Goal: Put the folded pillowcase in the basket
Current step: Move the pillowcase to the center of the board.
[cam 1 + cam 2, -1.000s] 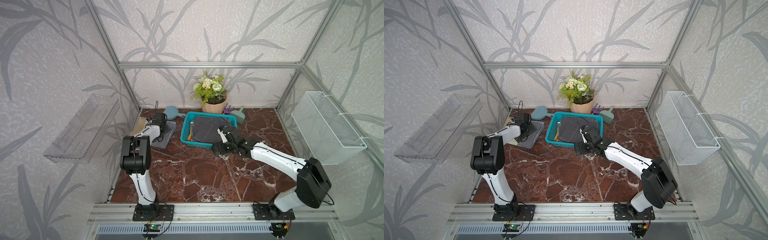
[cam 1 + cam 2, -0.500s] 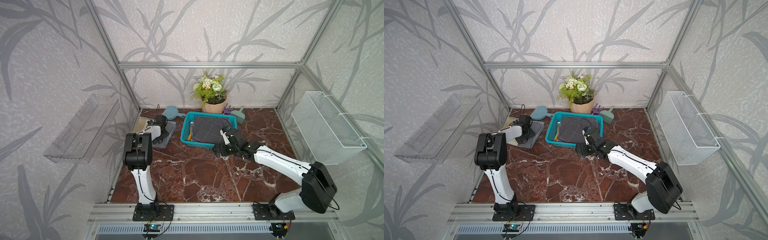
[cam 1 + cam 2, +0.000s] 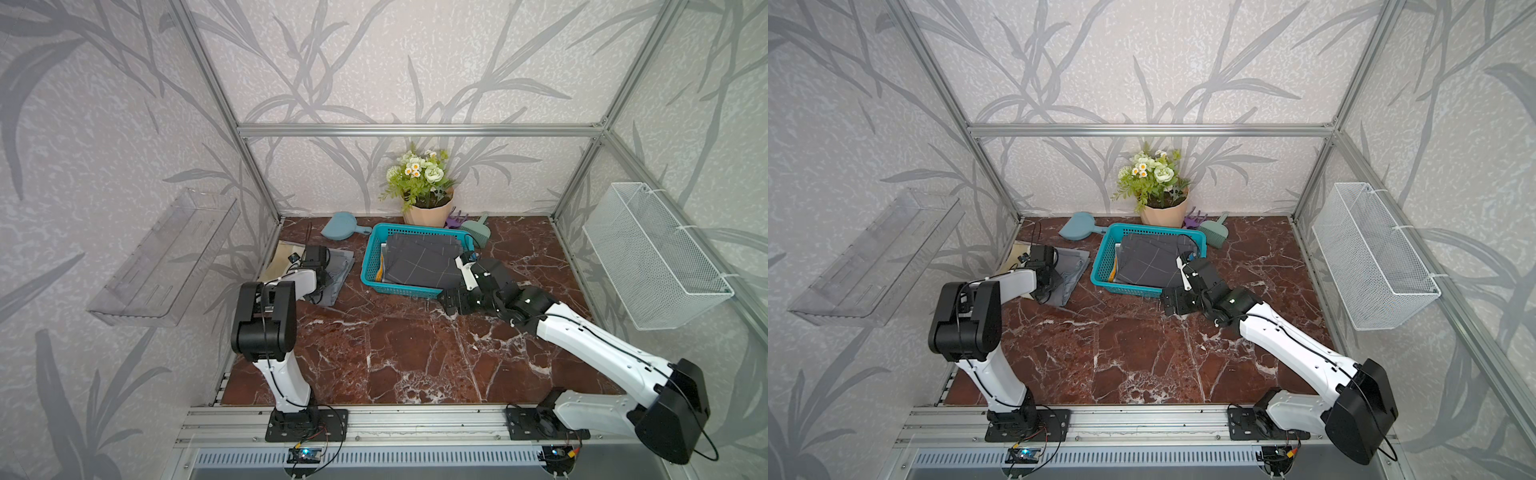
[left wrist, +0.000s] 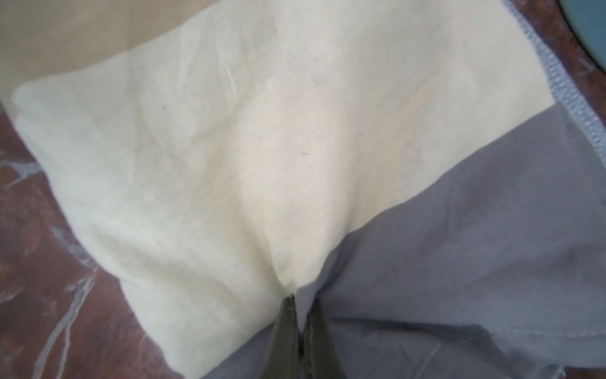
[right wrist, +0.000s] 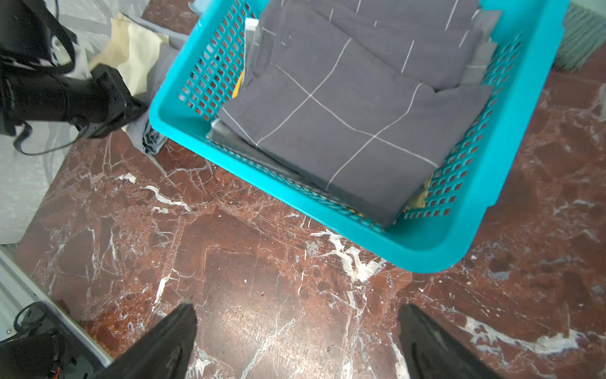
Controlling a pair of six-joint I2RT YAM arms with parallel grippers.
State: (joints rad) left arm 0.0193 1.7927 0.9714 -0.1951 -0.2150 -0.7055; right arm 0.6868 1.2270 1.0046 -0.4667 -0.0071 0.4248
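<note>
Next, I drag the folded pillowcase (image 3: 338, 274) in front of the basket (image 3: 406, 340) with my left gripper before both grippers lift the pillowcase's sides, because it is far from my right gripper.
The teal basket (image 3: 371, 266) (image 3: 1100, 266) (image 5: 531, 98) stands at the back middle and holds dark grey checked folded pillowcases (image 3: 419, 262) (image 5: 344, 115). Left of it, a folded pillowcase (image 3: 340, 270) (image 3: 1074, 266) (image 4: 459, 246) with grey-blue, cream and beige bands lies on the floor. My left gripper (image 3: 321, 289) (image 3: 1047, 291) (image 4: 301, 302) is shut, pinching cloth where grey-blue meets cream; both pucker toward the tips. My right gripper (image 3: 451, 303) (image 3: 1173, 303) (image 5: 295, 311) hangs open over bare marble just in front of the basket, holding nothing.
A potted flower (image 3: 424, 195), a blue-grey scoop (image 3: 343, 226) and a green brush (image 3: 478, 232) sit along the back wall. A white wire-mesh basket (image 3: 652, 257) hangs on the right wall and a clear tray (image 3: 166, 257) on the left. Marble floor (image 3: 395, 353) spans the front.
The left gripper has closed on the cloth of the left pillowcase. The right arm has drawn back from the basket toward the front, still open.
</note>
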